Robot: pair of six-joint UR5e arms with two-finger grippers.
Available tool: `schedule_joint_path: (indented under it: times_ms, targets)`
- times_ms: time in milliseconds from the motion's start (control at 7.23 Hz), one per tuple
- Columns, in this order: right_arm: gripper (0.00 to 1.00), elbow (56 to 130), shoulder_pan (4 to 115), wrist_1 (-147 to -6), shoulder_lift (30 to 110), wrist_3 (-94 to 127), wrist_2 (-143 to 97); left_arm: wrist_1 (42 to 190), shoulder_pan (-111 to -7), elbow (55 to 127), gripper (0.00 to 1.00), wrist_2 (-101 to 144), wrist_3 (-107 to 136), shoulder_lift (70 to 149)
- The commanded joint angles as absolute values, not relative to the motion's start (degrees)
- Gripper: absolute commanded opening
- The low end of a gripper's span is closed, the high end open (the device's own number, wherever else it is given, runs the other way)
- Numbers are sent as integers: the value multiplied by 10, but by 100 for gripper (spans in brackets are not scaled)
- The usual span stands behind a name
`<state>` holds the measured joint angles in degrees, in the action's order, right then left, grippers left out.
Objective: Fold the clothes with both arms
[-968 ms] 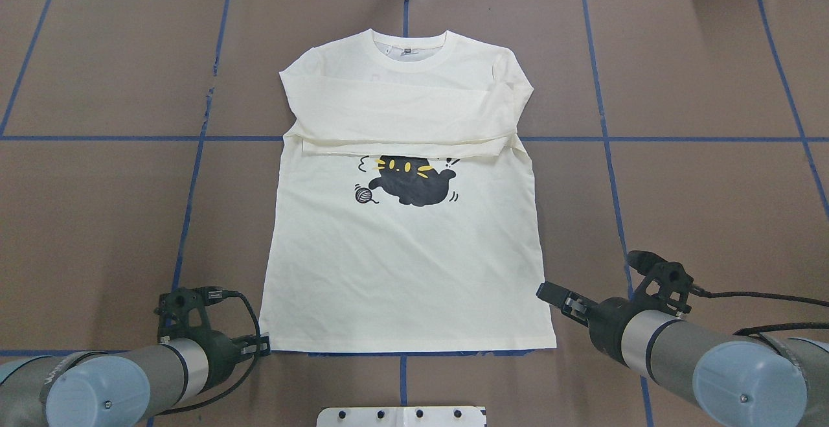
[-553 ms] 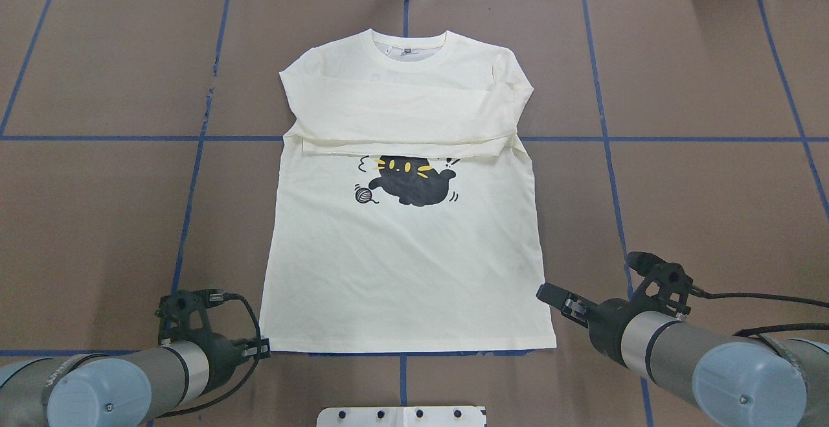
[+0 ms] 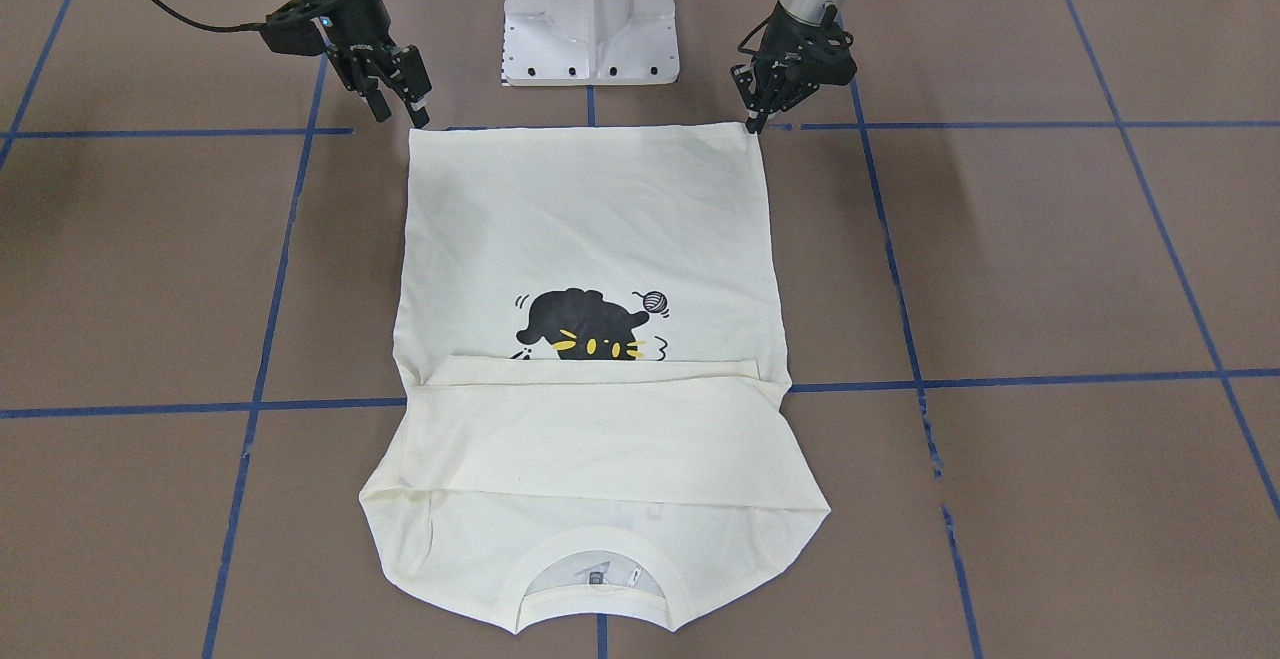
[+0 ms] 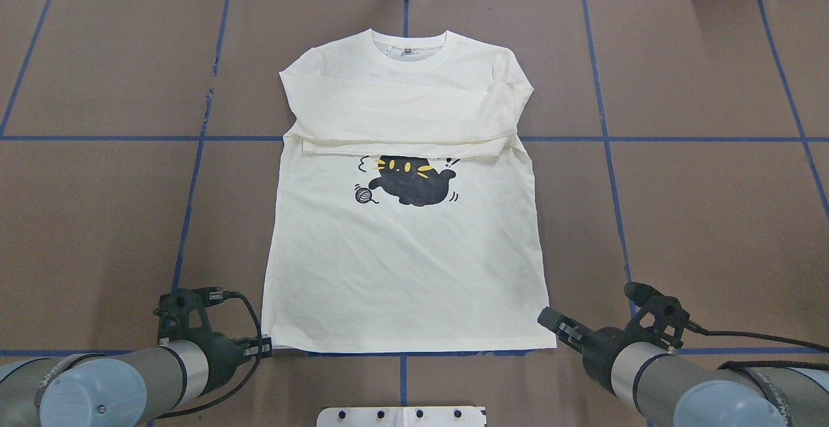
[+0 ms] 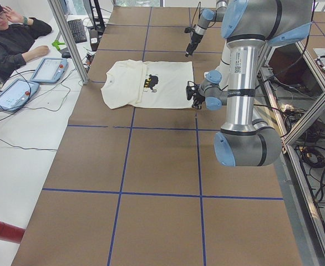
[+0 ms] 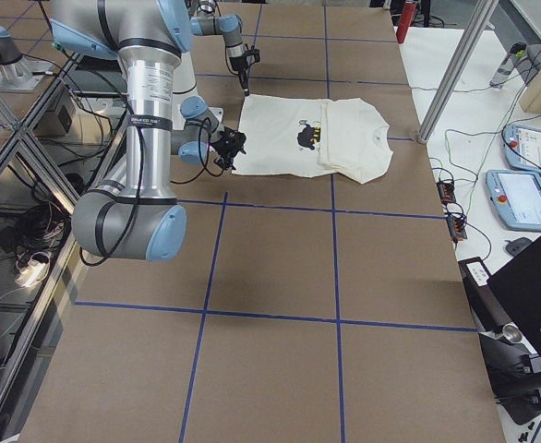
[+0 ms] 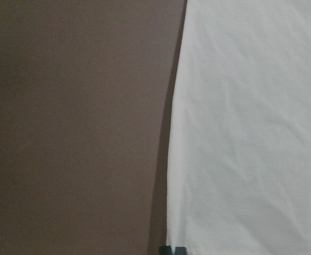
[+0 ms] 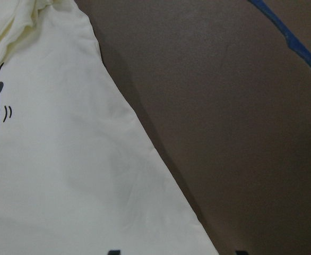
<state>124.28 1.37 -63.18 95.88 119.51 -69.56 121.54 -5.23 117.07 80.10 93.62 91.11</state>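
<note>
My gripper will move the whole cream shirt (image 3: 596,437) along when it pulls, with the shirt's folds and collar too, because the cloth lies smooth (image 3: 588,209) from hem to black cat.
The cream shirt (image 4: 401,271) lies flat on the brown table, print side up, with the black cat (image 4: 411,181) showing. Both sleeves are folded across the chest (image 3: 600,429), and the collar is on the far side from me. My left gripper (image 4: 264,347) is at the hem's left corner. In the left wrist view its fingertips (image 7: 173,251) are close together on the shirt's edge (image 7: 169,212). My right gripper (image 4: 549,320) is open at the hem's right corner. In the right wrist view its tips (image 8: 176,252) straddle the shirt's side edge (image 8: 145,138).
The white pedestal base (image 3: 592,9) stands just behind the hem, between the arms. Blue tape lines (image 4: 194,174) cross the brown table cover. An operator (image 5: 7,39) and teach pendants (image 5: 49,69) are beyond the table's far side.
My right gripper has moved back toward me along the shirt's right edge, down to the hem corner. The left gripper and the shirt have barely moved.
</note>
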Motion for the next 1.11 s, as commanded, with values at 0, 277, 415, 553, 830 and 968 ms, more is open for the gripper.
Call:
schedule_joint_path:
  times_ms: [0,277,415,553,830,968]
  targets:
    - [76,1241,-16,-672,958,1227,-670,1216,-54,1180,0,775,937,911]
    - [69,1232,-23,-672,952,1230,-654,1216,-53,1180,0,767,938,904]
    - [67,1224,-25,-672,948,1230,-647,1216,-53,1180,0,760,937,904]
    - [64,1207,-25,-671,939,1229,-647,1216,-52,1182,0,760,938,904]
    - [61,1185,-25,-672,911,1228,-649,1216,-52,1183,0,759,938,904]
    - [57,1185,-24,-672,912,1224,-649,1216,-52,1183,0,760,937,904]
